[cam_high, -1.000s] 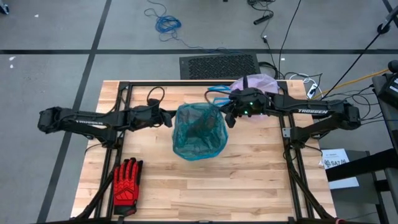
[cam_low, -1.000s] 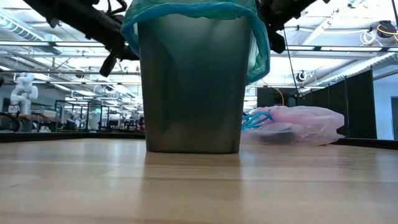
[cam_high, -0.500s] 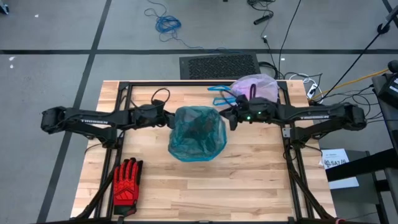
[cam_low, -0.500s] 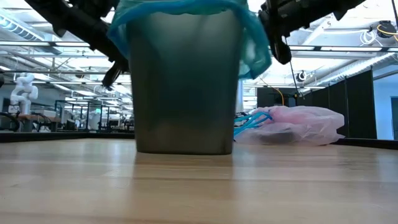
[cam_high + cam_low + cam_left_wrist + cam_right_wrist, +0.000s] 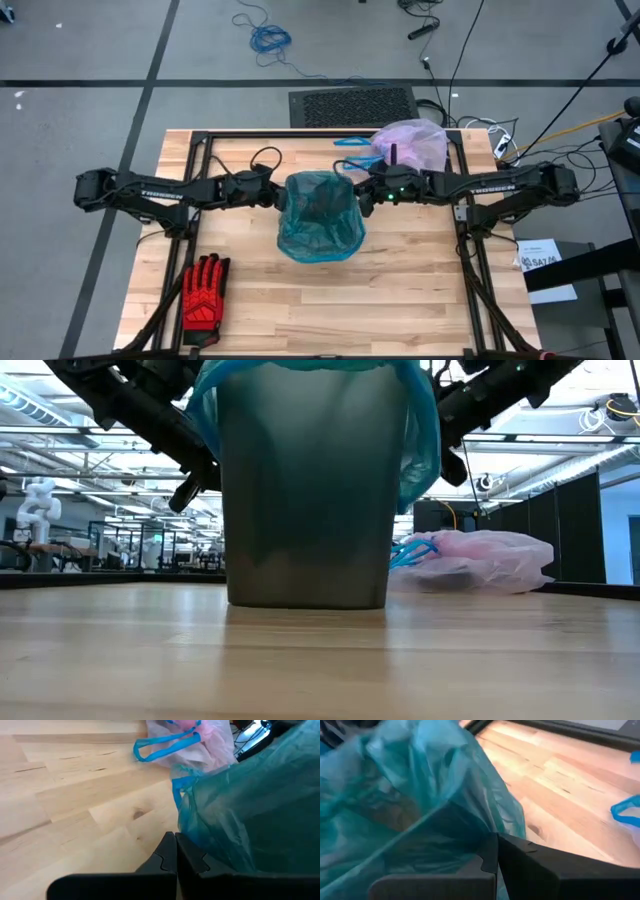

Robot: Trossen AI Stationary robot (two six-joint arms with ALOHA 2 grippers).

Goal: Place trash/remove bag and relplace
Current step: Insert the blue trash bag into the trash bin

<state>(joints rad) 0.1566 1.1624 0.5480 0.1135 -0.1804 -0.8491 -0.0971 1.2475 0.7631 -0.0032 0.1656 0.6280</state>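
The teal bag's near edge is high up on the bin while the bag's sides hang low. So next my left gripper moves back and pulls the bag's near corner down.
A grey bin stands mid-table, lined with a teal bag whose edge is turned over the rim. My left gripper is shut at the bin's left side and my right gripper at its right side, both just under the rim. The bag, pale pink with blue drawstrings, lies on the table at the far right. The trash does not show in any view. My left gripper pinches the teal bag's turned-over edge on the bin's left side, only at the fingertips. It comes slanting down from the table's left. The film hangs crinkled over the rim, and the bin stands on the table. My right gripper is shut in the teal bag's overhang on the bin's right side, slanting down from the table's right. The film drapes over the fingertips and hides the exact place of contact.
A red-and-black glove lies near the table's near left corner. A black frame runs along the left, far and right edges. Bare wood lies in front of the bin.
Both grippers have sunk beside the bin and stayed shut. The right one has also come from the far side toward the near edge and rolled. The bin shifted a little toward the left and came back.
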